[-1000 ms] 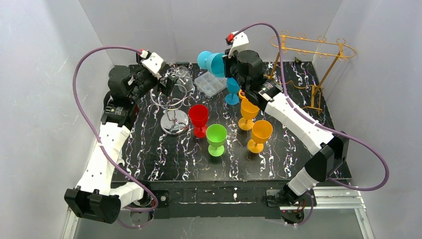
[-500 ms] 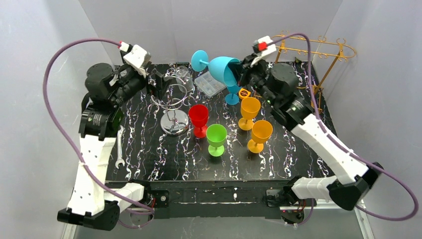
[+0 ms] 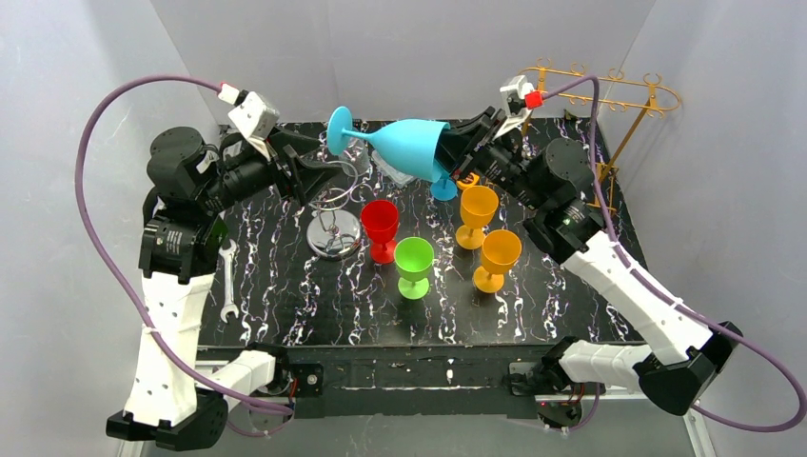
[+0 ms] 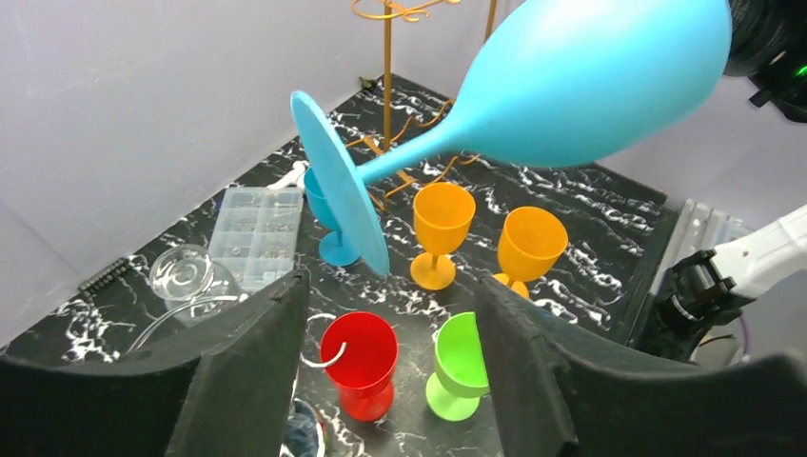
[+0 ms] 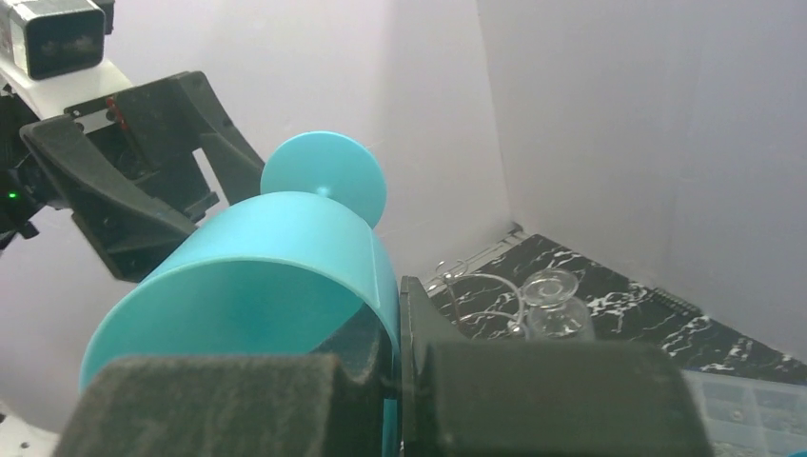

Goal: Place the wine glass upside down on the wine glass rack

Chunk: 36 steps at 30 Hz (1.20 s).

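Observation:
Next, my left gripper turns the wine glass upside down by the foot before my right gripper takes the wine glass's bowl, because my right gripper holds the wine glass level by its rim (image 3: 443, 143).
A large light-blue wine glass (image 3: 409, 148) hangs level in the air over the back of the table, its foot (image 3: 340, 130) pointing left. My right gripper (image 3: 447, 152) is shut on its rim, one finger inside the bowl (image 5: 257, 276) and one outside. My left gripper (image 3: 319, 162) stands open just left of the foot. In the left wrist view the foot (image 4: 338, 186) lies ahead of and above the open jaws, not between them. A silver wire wine glass rack (image 3: 333, 228) stands below with a clear glass (image 4: 186, 276) on it. A gold rack (image 3: 600, 95) stands at the back right.
Standing on the black marbled table (image 3: 314, 305) are a red glass (image 3: 380, 221), a green glass (image 3: 414, 259), two orange glasses (image 3: 476, 208) (image 3: 500, 252) and a small blue one (image 3: 443, 183). A clear plastic box (image 4: 252, 233) lies at the back. A wrench (image 3: 228, 281) lies at the left edge.
My right arm has swung the blue glass left and tipped it level, foot toward the left gripper. My left gripper has risen and turned to face the foot, and its jaws have narrowed a little.

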{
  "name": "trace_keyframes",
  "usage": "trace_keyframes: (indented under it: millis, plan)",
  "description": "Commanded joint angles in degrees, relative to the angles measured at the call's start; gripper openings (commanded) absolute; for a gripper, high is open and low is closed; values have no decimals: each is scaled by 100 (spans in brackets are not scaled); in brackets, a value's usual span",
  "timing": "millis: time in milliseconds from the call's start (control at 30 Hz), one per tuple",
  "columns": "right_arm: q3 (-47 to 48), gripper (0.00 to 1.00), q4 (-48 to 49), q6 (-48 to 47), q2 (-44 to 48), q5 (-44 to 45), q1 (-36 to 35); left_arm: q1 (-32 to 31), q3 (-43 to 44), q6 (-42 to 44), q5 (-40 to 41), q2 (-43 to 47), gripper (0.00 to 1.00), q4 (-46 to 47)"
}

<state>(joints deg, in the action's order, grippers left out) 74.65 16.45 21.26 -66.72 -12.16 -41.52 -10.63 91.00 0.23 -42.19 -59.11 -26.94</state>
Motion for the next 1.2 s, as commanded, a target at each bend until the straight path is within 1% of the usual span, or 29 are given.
trace_keyframes:
  millis: [0,67,133,200,233,267,300,333,367,400,433,467,500,533,700,767,867,900,1000,1033,1067,1133,1167]
  plan:
    - [-87,1,654,352,11,-241,-98,-10,18,-295,-240,-12,56,485]
    - [-159,1,753,378,1,-182,-159,-11,79,-346,-301,-110,49,549]
    - [-227,1,885,375,-8,-114,-244,-14,154,-407,-370,-230,46,506]
    - [-285,1,1043,301,-78,45,-556,-10,250,-383,-296,-398,43,479]
    - [-274,1,979,43,-142,204,-831,-11,328,-257,-117,-471,26,431]
    - [-267,1,854,-73,-167,265,-962,-9,378,-139,186,-486,8,387]
    - [-303,3,704,-161,-152,303,-981,-9,413,100,455,-461,0,387]
    - [-346,15,583,-234,-109,362,-981,-11,414,354,572,-407,0,411]
    - [-371,51,85,-520,-2,439,-981,-9,416,841,544,-276,0,391]
    - [-206,97,-1241,-1188,236,484,-973,-15,214,2236,313,197,0,286]
    - [-20,98,-2009,-1569,268,271,-952,-7,-43,2980,125,499,0,317]
    - [93,98,-2316,-1691,277,98,-936,-10,-197,3391,27,618,0,348]
    - [213,100,-2817,-1922,282,-266,-864,-17,-373,3862,-210,848,0,375]
    - [329,100,-3118,-2072,271,-624,-789,-13,-496,4275,-362,997,0,396]
    - [739,100,-4052,-2476,125,-1561,-682,-17,-850,5135,-889,1455,0,461]
    - [902,100,-4400,-2631,27,-2097,-682,-9,-989,5540,-955,1602,0,462]
    - [1011,100,-4566,-2592,-64,-2494,-682,-16,-1039,5942,-888,1727,0,473]
    - [949,100,-4309,-2389,-51,-2543,-682,-18,-1056,5992,-865,1754,0,499]
    - [577,100,-2904,-1374,13,-2790,-682,-14,-1218,6349,-894,1903,0,531]
    - [460,100,-2341,-965,-1,-2822,-683,-14,-1342,6613,-936,1983,0,543]
    - [286,100,-1579,-449,-26,-2888,-682,-17,-1483,6860,-973,2065,0,570]
    - [-77,100,-41,662,-235,-3098,-740,-17,-1631,7103,-977,2153,0,642]
    - [-182,100,498,1051,-375,-3127,-839,-13,-1649,7152,-954,2164,0,646]
